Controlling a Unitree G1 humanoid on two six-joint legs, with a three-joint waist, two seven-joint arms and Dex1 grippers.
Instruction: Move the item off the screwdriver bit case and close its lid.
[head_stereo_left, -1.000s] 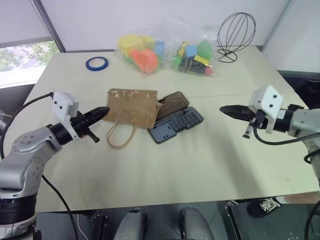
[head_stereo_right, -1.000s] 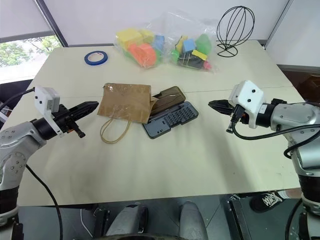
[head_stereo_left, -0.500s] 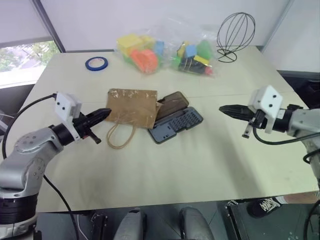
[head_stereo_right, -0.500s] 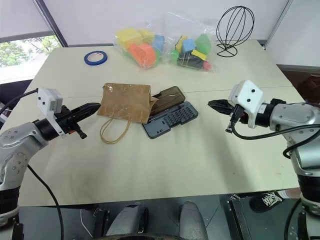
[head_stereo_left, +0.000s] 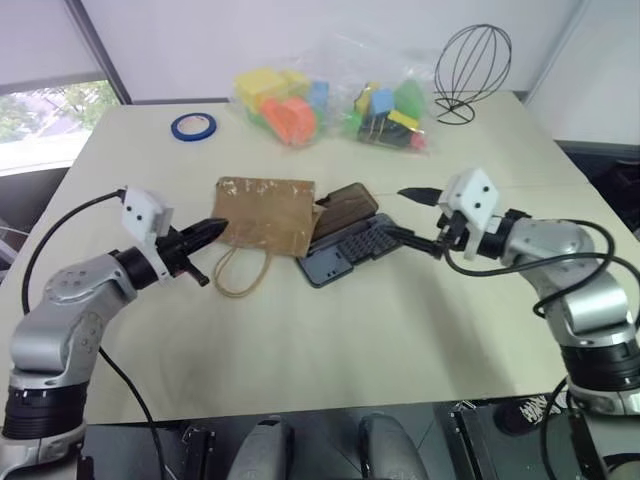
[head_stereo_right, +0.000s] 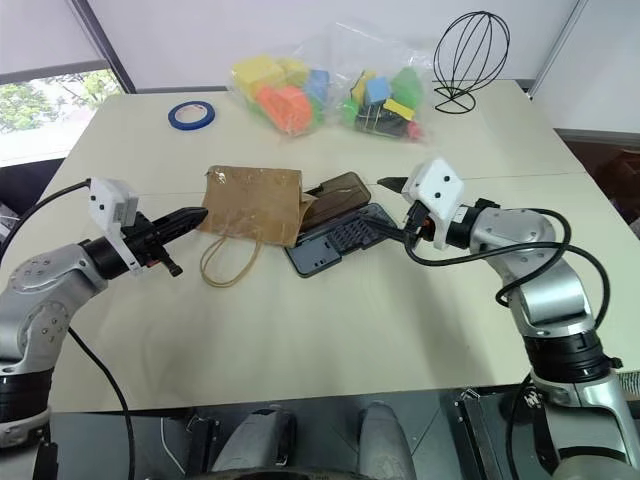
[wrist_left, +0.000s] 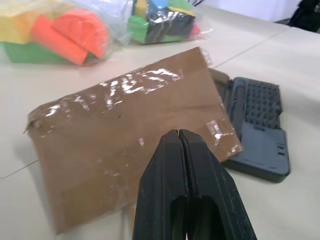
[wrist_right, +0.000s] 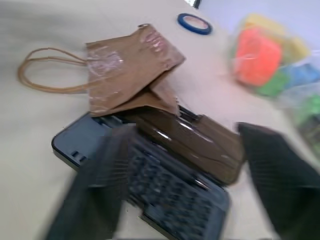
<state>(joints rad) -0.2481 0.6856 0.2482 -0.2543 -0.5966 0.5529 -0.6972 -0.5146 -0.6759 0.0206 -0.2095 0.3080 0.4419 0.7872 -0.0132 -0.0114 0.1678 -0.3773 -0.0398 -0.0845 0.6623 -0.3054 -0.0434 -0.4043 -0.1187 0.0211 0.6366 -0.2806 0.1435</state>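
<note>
The brown paper bag's raised edge (head_stereo_left: 315, 218) is facing the open fingers of my right gripper. I should keep moving over the case (head_stereo_left: 348, 243) until the fingers are on both sides of that edge.
The brown paper bag, the item (head_stereo_left: 265, 215), lies flat at mid-table with its cord handles toward me. Its right edge overlaps the open screwdriver bit case (head_stereo_left: 352, 250) and the case's smoky brown lid (head_stereo_left: 345, 207), which lies folded back behind the blue-grey tray. My left gripper (head_stereo_left: 212, 230) is shut and points at the bag's left edge, just short of it; in the left wrist view its fingers (wrist_left: 178, 145) are pressed together before the bag (wrist_left: 125, 125). My right gripper (head_stereo_left: 405, 215) stands open just right of the case, with the lid (wrist_right: 192, 137) and tray (wrist_right: 165, 192) ahead of it.
A blue tape roll (head_stereo_left: 193, 126) lies at the back left. Two clear bags of colourful toys (head_stereo_left: 330, 105) and a black wire stand (head_stereo_left: 470, 70) sit along the far edge. Bare tabletop (head_stereo_left: 330, 340) stretches between the case and the near edge.
My right gripper has swung left toward the case and opened its fingers. The left gripper has hardly moved and stays shut.
</note>
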